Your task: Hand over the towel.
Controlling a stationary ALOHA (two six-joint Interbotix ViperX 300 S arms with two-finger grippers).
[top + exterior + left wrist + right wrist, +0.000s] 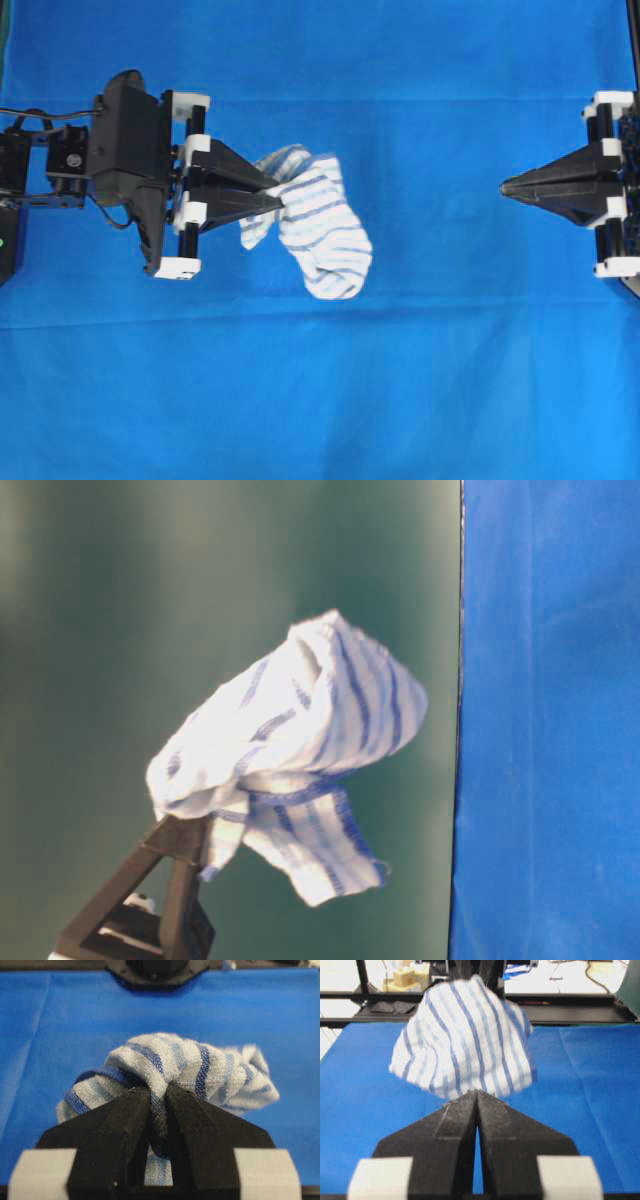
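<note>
My right gripper is shut, and a wide gap (430, 188) separates it from the towel. My left gripper should wait while my right gripper opens and takes hold beside the pinched fold (306, 192).
The towel (318, 225), white with thin blue stripes, hangs bunched above the blue tablecloth, left of the middle. My left gripper (281, 192) is shut on its left edge; in the left wrist view a fold of the towel (175, 1065) is pinched between the black fingers (127, 1115). The table-level view has the towel (300, 740) lifted off the surface. At the right edge my right gripper (503, 186) is shut with nothing in it, its tips pointing at the towel across a wide gap. From the right wrist the towel (465, 1035) is seen ahead of the closed gripper (477, 1092).
The blue tablecloth (320, 400) covers the whole table. Behind the table's far edge in the right wrist view stand a black frame rail (570, 1007) and some wooden blocks (405, 975).
</note>
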